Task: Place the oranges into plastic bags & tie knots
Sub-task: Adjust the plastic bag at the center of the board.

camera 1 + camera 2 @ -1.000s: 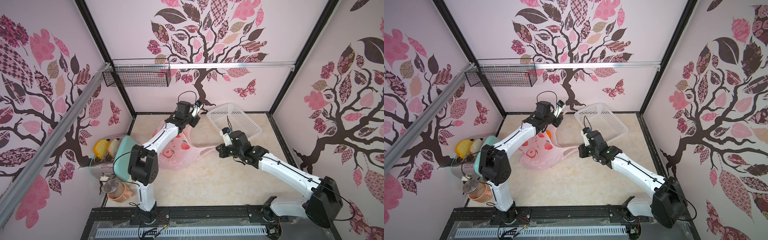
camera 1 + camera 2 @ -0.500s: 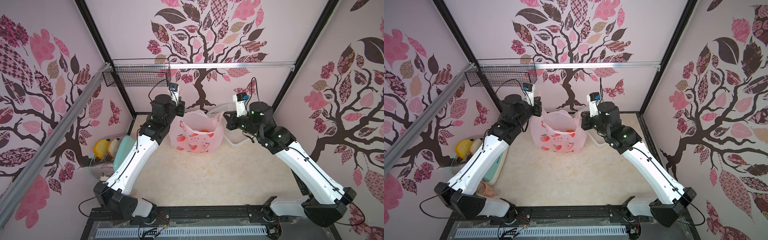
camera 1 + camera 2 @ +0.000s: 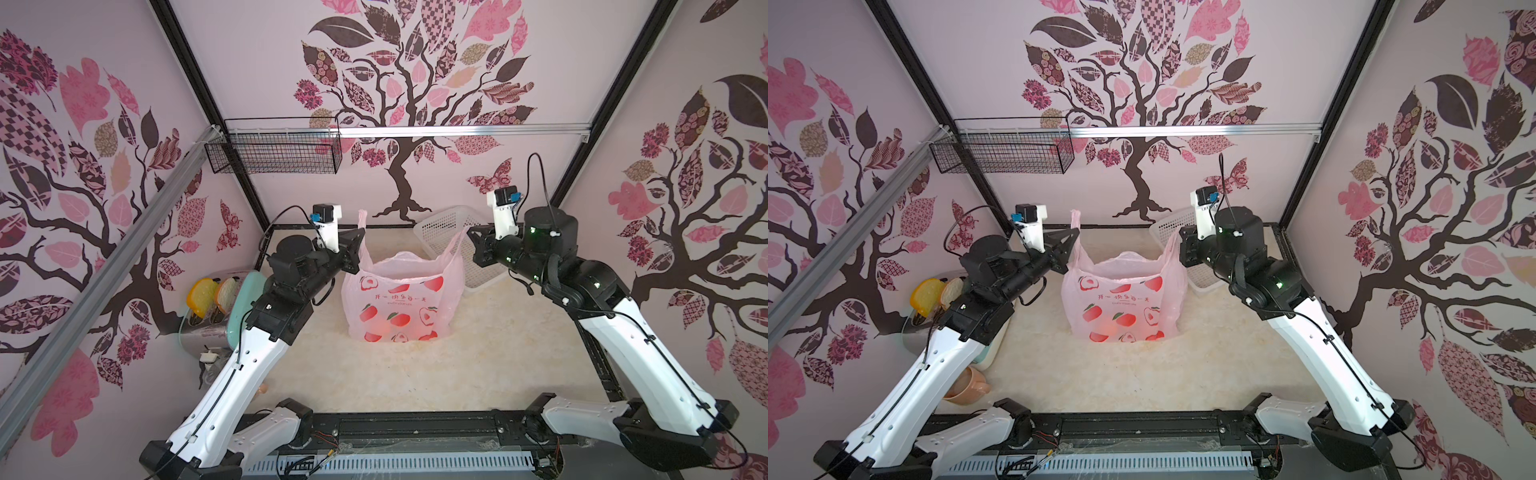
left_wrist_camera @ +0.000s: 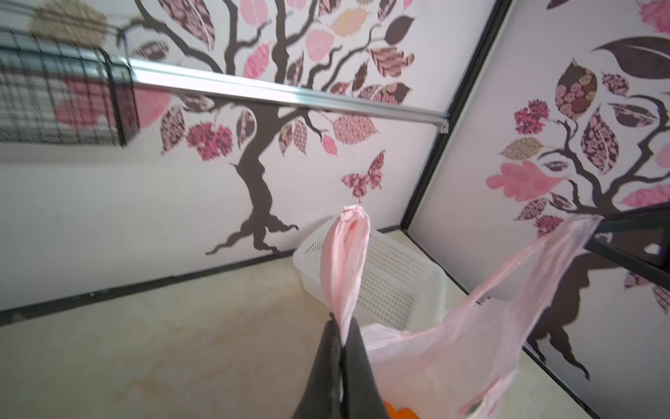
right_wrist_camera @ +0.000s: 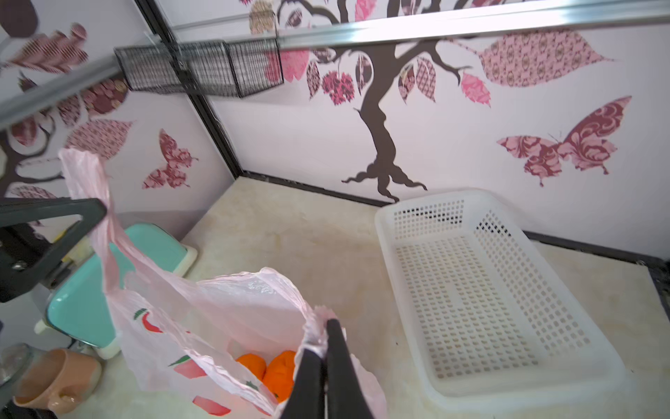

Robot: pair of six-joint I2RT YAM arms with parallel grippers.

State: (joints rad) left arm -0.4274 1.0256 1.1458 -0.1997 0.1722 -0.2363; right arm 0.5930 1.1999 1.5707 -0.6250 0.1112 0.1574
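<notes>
The robot's right gripper should hold the loop's upper end (image 3: 362,217) while the left gripper moves up, because the left gripper is pinching its handle loop far below the loop's tip.
The pink plastic bag (image 3: 399,299) (image 3: 1125,303) stands upright mid-table with its mouth pulled open. My left gripper (image 3: 360,237) (image 4: 340,326) is shut on one handle loop (image 4: 344,261), which sticks up past the fingertips. On the opposite side, my right gripper (image 3: 471,240) (image 5: 324,332) is shut on the other handle (image 4: 525,268). Both handles are stretched taut and apart. Oranges (image 5: 268,366) lie at the bottom of the bag; their glow shows through the film (image 3: 1108,328). No knot is in view.
A white perforated basket (image 3: 453,232) (image 5: 489,290) sits just behind the right gripper. At the left edge stand a teal-sided toaster with slices (image 3: 208,299) and an orange mug (image 3: 967,386). A black wire basket (image 3: 278,145) hangs on the back wall.
Both arms have risen from low over the table and spread apart. The bag, which lay slumped a second ago, now stands upright, held by its two handles.
</notes>
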